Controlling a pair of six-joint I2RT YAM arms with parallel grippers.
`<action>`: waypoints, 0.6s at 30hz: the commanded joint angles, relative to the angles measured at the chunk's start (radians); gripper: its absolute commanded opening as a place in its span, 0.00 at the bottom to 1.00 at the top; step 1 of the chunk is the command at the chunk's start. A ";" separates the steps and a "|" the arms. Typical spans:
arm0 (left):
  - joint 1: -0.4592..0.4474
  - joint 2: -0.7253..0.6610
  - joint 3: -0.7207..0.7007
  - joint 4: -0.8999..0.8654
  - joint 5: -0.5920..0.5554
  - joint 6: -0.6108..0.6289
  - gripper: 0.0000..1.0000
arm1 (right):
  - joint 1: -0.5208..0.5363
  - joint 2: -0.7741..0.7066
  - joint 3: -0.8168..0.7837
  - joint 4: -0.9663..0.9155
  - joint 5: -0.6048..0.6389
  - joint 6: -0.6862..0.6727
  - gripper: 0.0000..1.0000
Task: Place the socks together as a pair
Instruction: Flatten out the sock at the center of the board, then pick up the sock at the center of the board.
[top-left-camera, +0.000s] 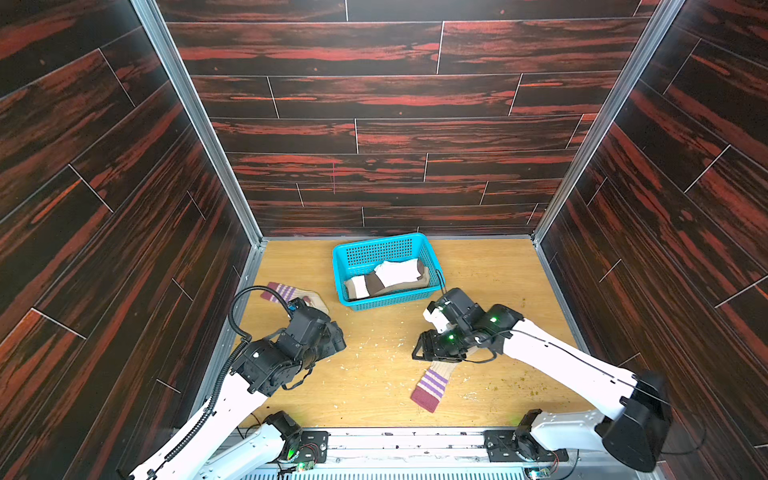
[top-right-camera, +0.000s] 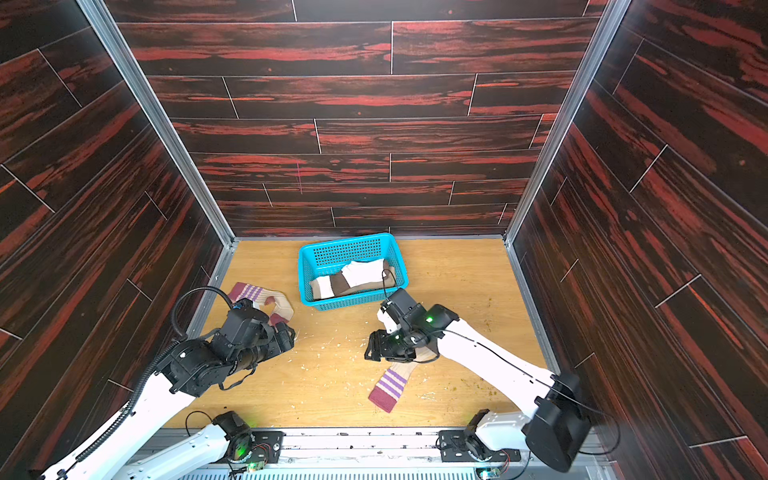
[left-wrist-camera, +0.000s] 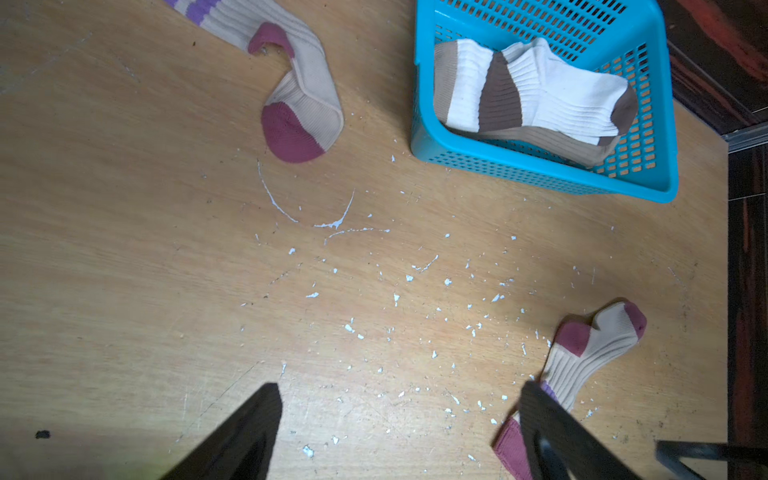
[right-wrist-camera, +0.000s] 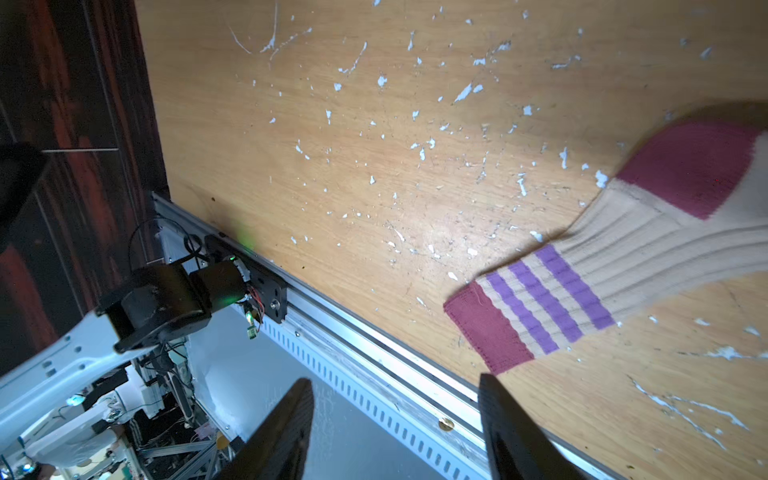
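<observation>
My left gripper should swing outward and grab the curled sock (top-right-camera: 276, 301) by its striped cuff (top-right-camera: 249, 292), because the sock lies beyond my open left gripper, away from its mate.
Two cream socks with maroon toes and purple stripes lie apart on the wooden table. One sock (top-left-camera: 291, 296) (left-wrist-camera: 299, 95) is curled at the back left. The other sock (top-left-camera: 432, 384) (right-wrist-camera: 623, 257) lies stretched out at the front, right of centre, its foot end hidden under my right arm. My right gripper (top-left-camera: 419, 351) (right-wrist-camera: 395, 380) hovers over that sock, open, with nothing between its fingers. My left gripper (top-left-camera: 338, 341) (left-wrist-camera: 399, 388) hangs open over bare table in front of the back-left sock. The near sock (left-wrist-camera: 582, 357) lies well to the right of my left gripper.
A turquoise basket (top-left-camera: 386, 301) (left-wrist-camera: 540, 174) stands at the back centre and holds white socks with brown bands (top-left-camera: 390, 276) (left-wrist-camera: 540, 91). White flecks dot the table. Dark wood-grain walls enclose three sides. A metal rail (right-wrist-camera: 374, 353) runs along the front edge.
</observation>
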 joint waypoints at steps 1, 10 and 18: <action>-0.008 -0.004 -0.015 -0.020 0.025 -0.012 0.91 | -0.078 -0.010 -0.040 -0.114 0.079 -0.031 0.65; -0.309 0.141 -0.050 0.175 0.087 -0.112 0.86 | -0.352 0.008 -0.184 0.050 0.145 -0.090 0.44; -0.330 0.005 -0.197 0.173 -0.169 -0.408 0.91 | -0.422 -0.125 -0.188 0.152 0.014 -0.141 0.65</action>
